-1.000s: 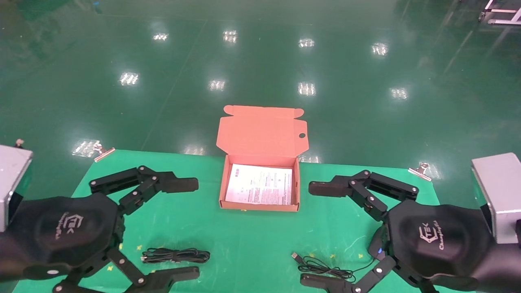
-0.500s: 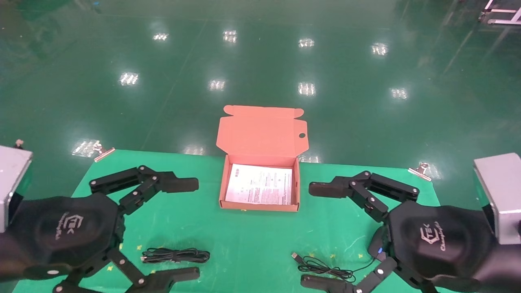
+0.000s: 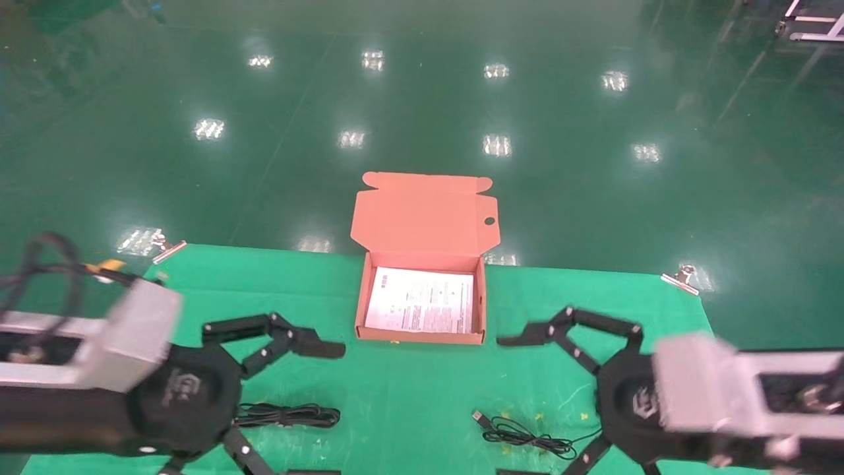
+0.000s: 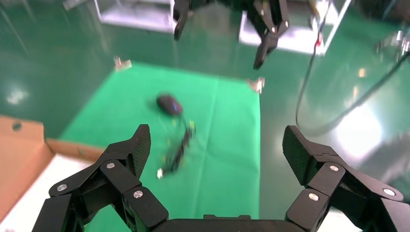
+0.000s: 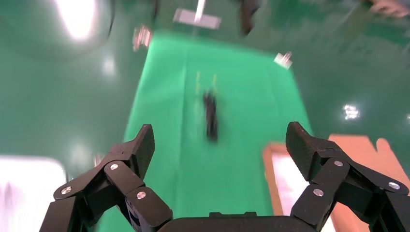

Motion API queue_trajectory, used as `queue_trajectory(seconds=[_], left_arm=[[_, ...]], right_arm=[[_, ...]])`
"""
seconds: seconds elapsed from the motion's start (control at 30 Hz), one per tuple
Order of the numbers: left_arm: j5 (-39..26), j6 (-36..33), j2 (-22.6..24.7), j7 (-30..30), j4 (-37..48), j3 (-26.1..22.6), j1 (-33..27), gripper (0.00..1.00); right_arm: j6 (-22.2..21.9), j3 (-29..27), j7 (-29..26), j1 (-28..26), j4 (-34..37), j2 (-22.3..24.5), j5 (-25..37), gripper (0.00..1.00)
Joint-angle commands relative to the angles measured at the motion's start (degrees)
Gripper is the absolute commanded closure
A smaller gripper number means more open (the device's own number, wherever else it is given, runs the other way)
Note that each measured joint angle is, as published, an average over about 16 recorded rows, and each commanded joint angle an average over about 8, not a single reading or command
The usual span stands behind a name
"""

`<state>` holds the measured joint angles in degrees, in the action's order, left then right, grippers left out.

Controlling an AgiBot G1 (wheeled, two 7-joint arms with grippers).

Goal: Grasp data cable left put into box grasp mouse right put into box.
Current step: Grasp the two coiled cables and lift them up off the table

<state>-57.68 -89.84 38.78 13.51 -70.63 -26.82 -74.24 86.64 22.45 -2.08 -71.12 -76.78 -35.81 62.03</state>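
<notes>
I expect the mouse to hang down below when I pick up the tied cord (image 3: 523, 435), because a loose piece of cord (image 3: 587, 436) runs from the tied cord toward the mouse.
The orange-brown box (image 3: 419, 336) stands open at the middle back of the green mat, lid up, a white printed sheet inside. The bundled black data cable (image 3: 287, 415) lies at the front left, far below my open, empty left gripper (image 3: 323, 409). The mouse (image 4: 169, 104) shows in the left wrist view; in the head view my right gripper body hides it. Its thin cord (image 3: 524, 437) with USB plug lies at the front right. My right gripper (image 3: 508, 406) is open and empty high above that cord. The right wrist view shows the data cable (image 5: 210, 116) and the box's edge (image 5: 269, 170).
The green mat (image 3: 409, 389) covers the table, held by metal clips at its back left corner (image 3: 168, 248) and back right corner (image 3: 679, 277). Beyond the far edge is glossy green floor. The right arm's fingers (image 4: 267, 29) show far off in the left wrist view.
Both wrists have turned, so the silver wrist blocks now lie over the arms, and both grippers have dropped toward the front of the mat. Both stay open. Cable, mouse cord and box have not moved.
</notes>
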Motion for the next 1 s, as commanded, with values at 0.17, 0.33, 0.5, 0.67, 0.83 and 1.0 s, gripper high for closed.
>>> queue_trajectory(seconds=[0.17,0.33,0.5,0.67,0.83,1.0], left_arm=[[-10.1,-0.7,2.3,-0.1,0.1,-7.6,-6.9,0.00],[-21.2,0.1,5.0,-2.4,0.7,-14.4,-11.3,0.00],[-32.8,2.8,8.1,-3.7,0.9,-19.6,-12.9,0.00],[-41.7,7.2,10.4,-2.5,0.7,-22.6,-11.8,0.00],[-49.1,12.4,12.3,0.1,0.5,-24.6,-9.7,0.00],[-54.0,16.6,14.5,2.0,2.2,-25.9,-7.7,0.00]], right_arm=[[1.9,5.3,7.4,-5.6,-0.8,-1.5,12.3,0.00],[1.8,11.1,13.4,-9.2,-1.0,-3.4,22.1,0.00],[0.6,15.8,17.2,-11.4,-1.1,-5.4,30.6,0.00],[-1.6,19.0,18.2,-11.4,-1.1,-7.2,37.7,0.00],[-5.5,21.1,15.7,-9.2,-0.9,-8.9,44.3,0.00],[-9.5,22.4,11.4,-6.7,-0.5,-10.7,49.9,0.00]])
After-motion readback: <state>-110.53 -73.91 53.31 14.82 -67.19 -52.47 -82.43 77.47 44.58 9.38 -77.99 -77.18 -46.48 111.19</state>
